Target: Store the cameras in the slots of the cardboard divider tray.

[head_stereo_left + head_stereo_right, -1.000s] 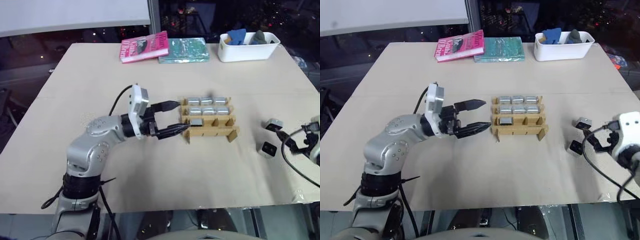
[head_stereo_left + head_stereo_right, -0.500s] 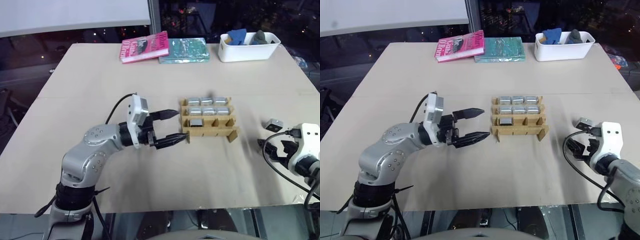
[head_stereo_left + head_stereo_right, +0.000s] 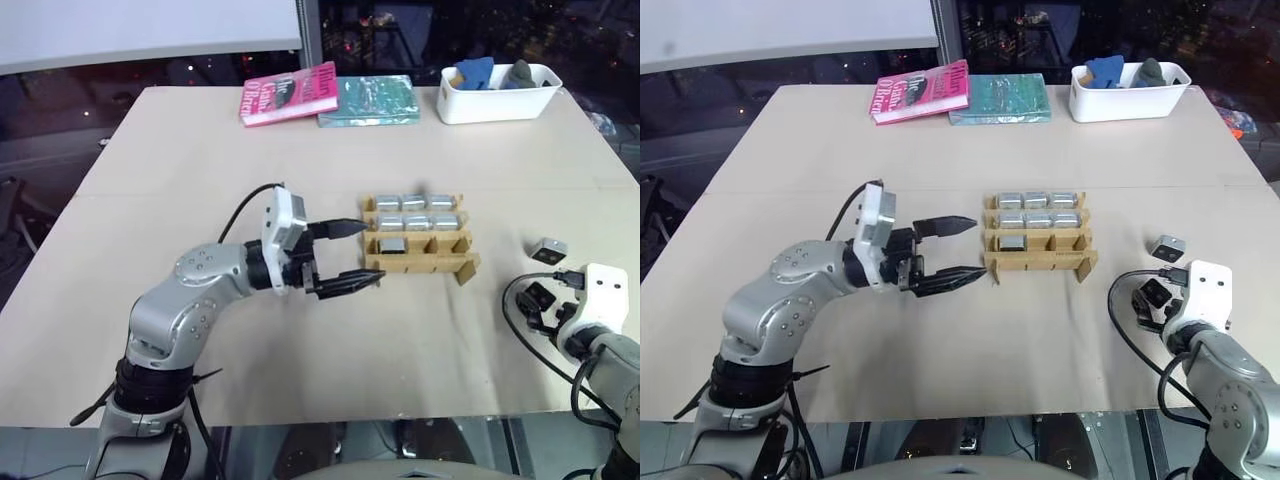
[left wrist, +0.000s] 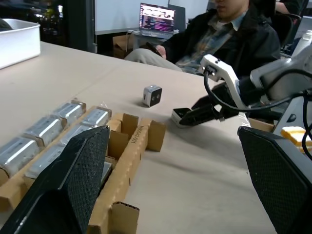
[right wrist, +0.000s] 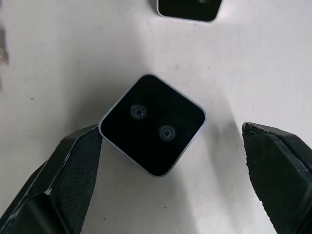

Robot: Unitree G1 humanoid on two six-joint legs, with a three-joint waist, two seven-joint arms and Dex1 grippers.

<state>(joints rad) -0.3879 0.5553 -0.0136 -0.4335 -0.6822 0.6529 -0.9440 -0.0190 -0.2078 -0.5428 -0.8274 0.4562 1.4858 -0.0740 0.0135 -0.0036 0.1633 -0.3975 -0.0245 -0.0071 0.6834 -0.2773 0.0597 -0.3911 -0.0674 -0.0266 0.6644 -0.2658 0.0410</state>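
Note:
The nearer camera is a long way from the robot's left gripper, so the right gripper should pick the camera up and pass it to the left gripper above the tray.
The cardboard divider tray sits mid-table. Silver cameras fill its back two rows, and one more camera sits at the left end of the front row. My left gripper is open and empty, pointing at the tray's left end with its fingertips close to the cardboard. Two loose cameras lie to the right: the farther camera lies alone. The nearer camera lies black lens face up between the fingers of my open right gripper, which is lowered around it without closing on it.
A white bin holding blue and grey lumps stands at the back right. A pink book and a teal book lie at the back centre. A seated person is beyond the table's right side.
My right gripper has come in from the table's right edge, moving left and down until it straddles the nearer loose camera. My left gripper stays open beside the tray.

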